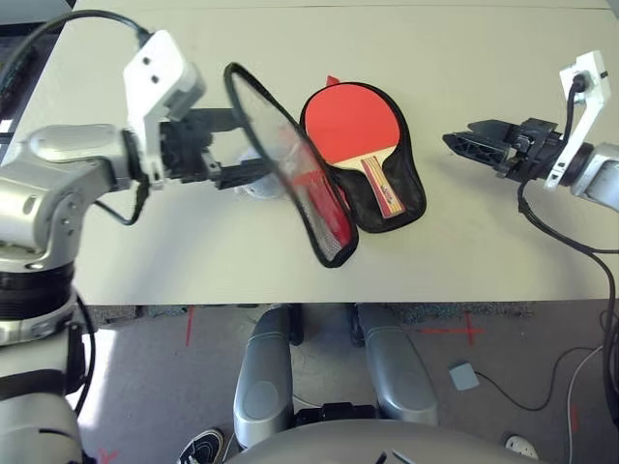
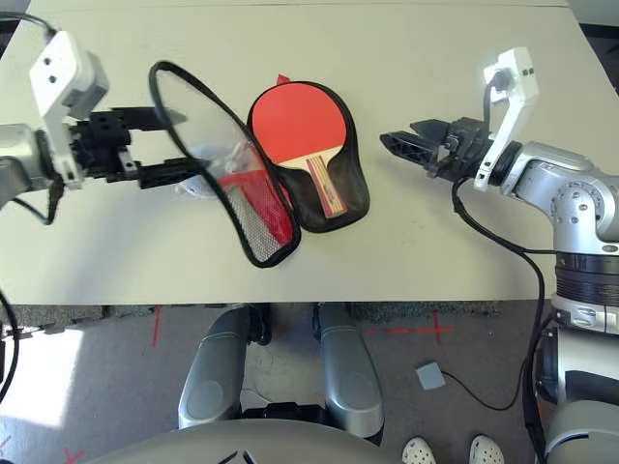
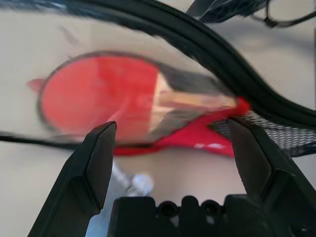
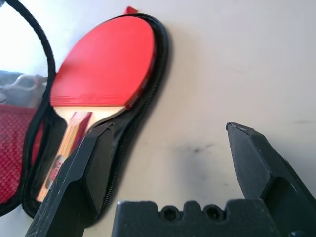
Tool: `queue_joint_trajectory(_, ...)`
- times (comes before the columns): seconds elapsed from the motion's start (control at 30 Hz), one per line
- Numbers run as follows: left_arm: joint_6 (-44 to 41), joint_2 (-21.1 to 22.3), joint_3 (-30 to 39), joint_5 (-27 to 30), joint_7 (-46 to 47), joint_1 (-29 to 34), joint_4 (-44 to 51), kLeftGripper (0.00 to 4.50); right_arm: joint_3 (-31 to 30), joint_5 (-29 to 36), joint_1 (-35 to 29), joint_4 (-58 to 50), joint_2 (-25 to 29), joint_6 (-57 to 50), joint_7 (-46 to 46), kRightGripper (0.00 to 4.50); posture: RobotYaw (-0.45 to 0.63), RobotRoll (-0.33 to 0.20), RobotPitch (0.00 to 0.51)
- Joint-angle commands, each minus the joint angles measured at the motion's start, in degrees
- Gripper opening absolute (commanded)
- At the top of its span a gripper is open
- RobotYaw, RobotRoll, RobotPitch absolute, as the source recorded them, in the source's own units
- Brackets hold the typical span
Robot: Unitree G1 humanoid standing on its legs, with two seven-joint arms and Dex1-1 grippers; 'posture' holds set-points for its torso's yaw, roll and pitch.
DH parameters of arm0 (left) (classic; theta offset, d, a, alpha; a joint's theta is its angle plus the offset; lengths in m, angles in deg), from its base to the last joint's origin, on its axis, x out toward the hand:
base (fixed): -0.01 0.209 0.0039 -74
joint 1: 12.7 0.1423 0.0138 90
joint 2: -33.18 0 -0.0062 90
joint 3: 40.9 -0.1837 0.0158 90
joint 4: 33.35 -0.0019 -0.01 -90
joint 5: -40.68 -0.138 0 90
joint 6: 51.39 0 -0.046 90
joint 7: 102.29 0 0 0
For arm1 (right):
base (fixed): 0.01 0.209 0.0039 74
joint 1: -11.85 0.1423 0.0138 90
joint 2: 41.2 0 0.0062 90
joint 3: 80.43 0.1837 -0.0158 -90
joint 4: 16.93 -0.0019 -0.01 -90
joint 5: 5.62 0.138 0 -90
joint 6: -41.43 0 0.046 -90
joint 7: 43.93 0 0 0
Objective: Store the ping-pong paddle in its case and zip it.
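I expect the pale grey plush toy point(image 1: 263, 180) to drag the zipper around the case when I pull the toy, because a clasp and white bead point(image 3: 138, 185) show on it.
The ping-pong paddle point(image 1: 350, 120) lies red face up in the open lower half of the case point(image 1: 410, 193), its striped handle point(image 1: 380, 182) pointing toward the table's front edge. The case's lid point(image 1: 290, 166), edged with black zipper and carrying a mesh pocket point(image 1: 329, 232), stands tilted up on the paddle's left. My left gripper point(image 1: 253, 145) is open just behind the lid; I cannot tell whether it touches it. In the left wrist view the left gripper point(image 3: 171, 123) frames the paddle point(image 3: 94, 96). My right gripper point(image 1: 455, 138) hangs open to the right of the case, apart from it.
A pale grey plush toy lies on the table under the raised lid, by my left fingers. The table's front edge point(image 1: 290, 293) runs close below the case. A black cable point(image 1: 561, 232) trails from my right arm across the table's right side.
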Motion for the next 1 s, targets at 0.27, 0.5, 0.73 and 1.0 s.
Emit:
queue_joint_trajectory(0.27, 3.88, -11.86, -10.87, -5.19, 9.29, 5.28, 1.0, 4.5, 3.48, 3.56, 0.3, 0.01, 2.16, -10.28, 6.38, 4.47, -0.06, 0.0, 0.288)
queue_joint_trajectory(0.5, 6.08, -8.35, -9.06, -6.95, 7.56, 5.69, -0.89, 4.5, 2.62, 6.29, 1.06, -3.71, -0.03, -17.14, 6.9, 4.47, -0.07, 0.0, 0.292)
queue_joint_trajectory(0.73, 7.67, -2.83, -7.54, -7.62, 4.46, 6.55, -1.74, 4.5, 0.73, 6.15, 2.61, -4.75, -4.54, -20.81, 5.12, 4.47, -0.05, 0.0, 0.3)
queue_joint_trajectory(1.0, 7.51, -2.19, -6.8, -7.32, 4.77, 7.96, -0.06, 4.5, -2.53, 3.31, 4.49, -2.64, -8.27, -21.55, 2.78, 4.47, -0.03, 0.0, 0.307)
